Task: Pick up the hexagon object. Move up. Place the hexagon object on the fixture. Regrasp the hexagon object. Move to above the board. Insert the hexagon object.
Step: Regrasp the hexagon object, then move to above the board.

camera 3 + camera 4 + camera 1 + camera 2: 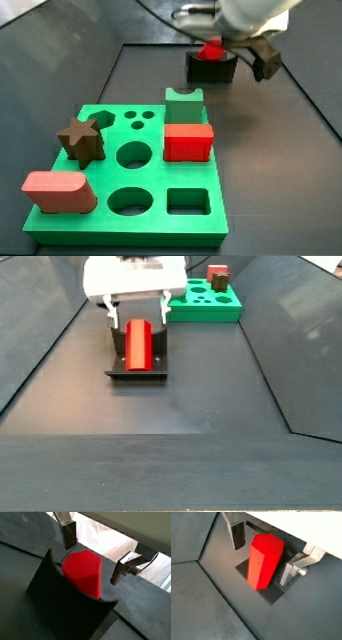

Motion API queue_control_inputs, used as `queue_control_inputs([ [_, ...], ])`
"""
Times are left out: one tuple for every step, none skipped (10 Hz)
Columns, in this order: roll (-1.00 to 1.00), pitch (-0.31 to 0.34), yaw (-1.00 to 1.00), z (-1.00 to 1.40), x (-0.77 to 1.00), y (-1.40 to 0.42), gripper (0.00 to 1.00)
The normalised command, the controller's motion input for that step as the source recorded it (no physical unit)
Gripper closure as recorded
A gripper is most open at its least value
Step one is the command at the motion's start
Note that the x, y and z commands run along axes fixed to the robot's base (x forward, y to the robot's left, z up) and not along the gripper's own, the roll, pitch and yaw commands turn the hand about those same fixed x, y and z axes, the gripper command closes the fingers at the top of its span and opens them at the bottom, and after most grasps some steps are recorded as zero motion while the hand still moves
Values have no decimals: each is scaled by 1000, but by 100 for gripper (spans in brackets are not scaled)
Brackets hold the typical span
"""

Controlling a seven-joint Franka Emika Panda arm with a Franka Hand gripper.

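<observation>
I expect the hexagon object (211, 50) to come loose and leave the fixture behind when I lift it, because the fixture's notch (75, 587) is open at the top.
The hexagon object (264, 559), a bright red six-sided prism, lies in the notch of the dark fixture (63, 607). It also shows in both side views (211, 48) (138, 344), resting on the fixture (138, 372) (210, 69). My gripper (263, 558) is open and straddles the prism's upper end. One finger (69, 535) stands on each side of it with a visible gap, and the other finger (119, 572) is also apart from it. The gripper (136, 318) holds nothing. The green board (147, 236) lies apart from the fixture.
On the board stand a red cube (189, 142), a green notched block (183, 99), a brown star (80, 141) and a salmon-pink block (56, 191). The board (207, 308) is beyond the fixture. Sloped dark walls (40, 346) border the floor.
</observation>
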Motion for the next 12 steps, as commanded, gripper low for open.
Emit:
queue_control_inputs([
  [104, -20, 53, -712, 115, -17, 0],
  [99, -13, 43, -477, 98, -20, 0],
  [98, -11, 41, -386, 93, -22, 0],
  [94, -6, 40, -255, 89, -23, 0],
  [90, 8, 36, -169, 28, -46, 0],
  [87, 4, 34, -171, 27, -47, 0],
  [87, 4, 34, -171, 27, -47, 0],
  [87, 4, 35, -171, 27, -46, 0],
  [0, 0, 0, 0, 0, 0, 100],
  [-120, 134, 337, 1000, 159, 68, 100],
  [-125, 134, 329, 1000, 157, 67, 100],
  [-99, 88, 280, 1000, 151, 61, 100],
])
